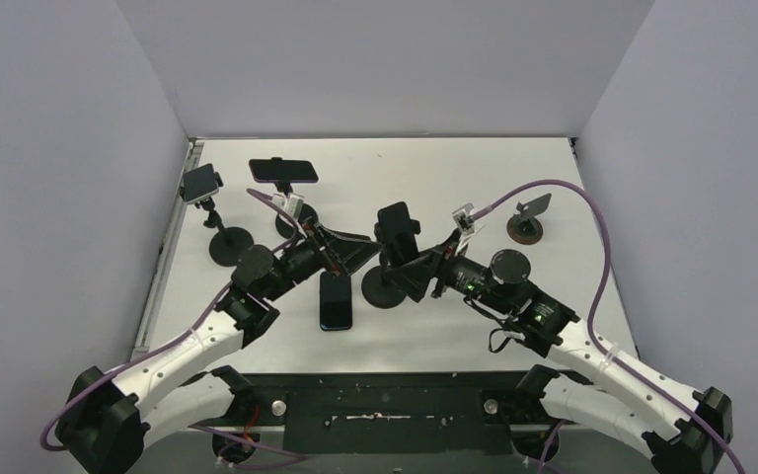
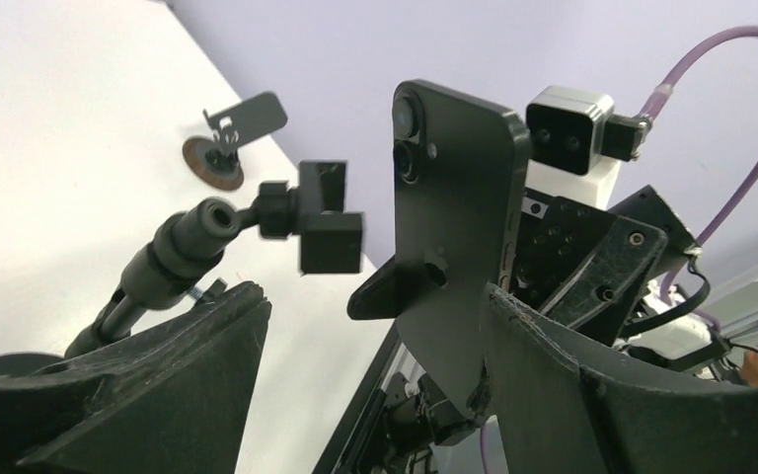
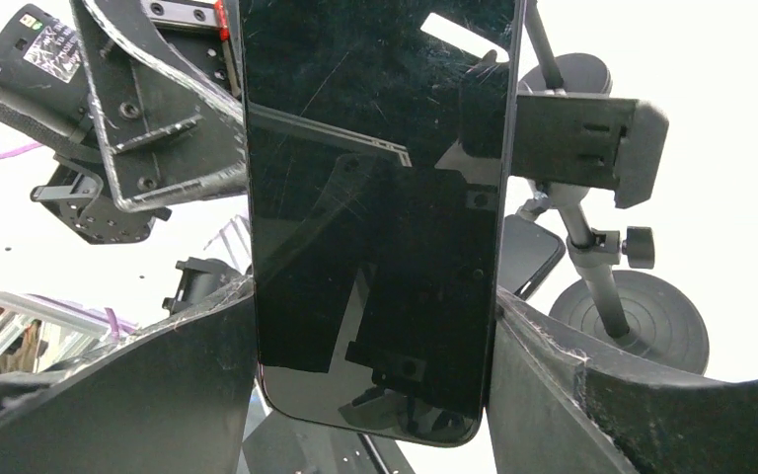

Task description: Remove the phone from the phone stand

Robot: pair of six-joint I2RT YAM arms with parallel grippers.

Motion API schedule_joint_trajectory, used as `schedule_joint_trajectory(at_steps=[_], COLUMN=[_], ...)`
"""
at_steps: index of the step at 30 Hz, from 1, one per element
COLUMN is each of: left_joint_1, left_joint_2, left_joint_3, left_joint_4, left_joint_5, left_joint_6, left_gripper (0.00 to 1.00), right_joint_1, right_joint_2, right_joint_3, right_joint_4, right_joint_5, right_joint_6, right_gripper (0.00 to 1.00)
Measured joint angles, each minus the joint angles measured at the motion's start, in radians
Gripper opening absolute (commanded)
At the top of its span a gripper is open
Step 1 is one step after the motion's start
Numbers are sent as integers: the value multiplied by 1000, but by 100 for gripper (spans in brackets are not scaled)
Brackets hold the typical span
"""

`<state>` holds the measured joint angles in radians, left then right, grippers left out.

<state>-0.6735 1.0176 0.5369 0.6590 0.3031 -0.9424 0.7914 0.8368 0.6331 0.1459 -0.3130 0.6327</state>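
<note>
The phone is clear of the clamp and its lower end (image 3: 375, 395) is in the robot's right gripper, so the robot should bring the phone's upper part (image 1: 393, 217) to its left gripper to hand the phone over.
A black phone (image 1: 398, 229) stands upright over the middle of the table, between my right gripper's (image 1: 416, 259) fingers. In the right wrist view both fingers (image 3: 188, 385) press the long edges of its screen (image 3: 375, 217), so my right gripper (image 3: 375, 395) is shut on it. The phone stand's clamp (image 3: 572, 128) sits just to the right of the phone. In the left wrist view the phone's back (image 2: 454, 227) is clear of the clamp (image 2: 321, 229). The stand's round base (image 1: 385, 288) rests on the table. My left gripper (image 2: 375, 296) is open beside the stand (image 1: 355, 252).
A second phone (image 1: 336, 299) lies flat on the table near the stand's base. Two other stands hold phones at the back left (image 1: 283, 170) (image 1: 200, 184). A small empty stand (image 1: 528, 219) sits at the back right. White walls enclose the table.
</note>
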Motion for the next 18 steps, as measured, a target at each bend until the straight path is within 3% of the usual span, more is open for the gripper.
schedule_joint_trajectory(at_steps=[6, 11, 18], left_joint_1=[2, 1, -2], left_joint_2=[-132, -161, -189], left_joint_3=[69, 208, 296], left_joint_4=[-151, -357, -576], left_joint_5=[-55, -109, -161], left_joint_6=[49, 97, 110], left_gripper=[80, 81, 81], right_joint_1=[33, 201, 378], right_joint_2=[-33, 15, 80], right_joint_3=[122, 273, 327], right_joint_4=[-159, -324, -365], right_joint_5=[35, 203, 434], right_joint_6=[-81, -178, -240], right_gripper=[0, 0, 0])
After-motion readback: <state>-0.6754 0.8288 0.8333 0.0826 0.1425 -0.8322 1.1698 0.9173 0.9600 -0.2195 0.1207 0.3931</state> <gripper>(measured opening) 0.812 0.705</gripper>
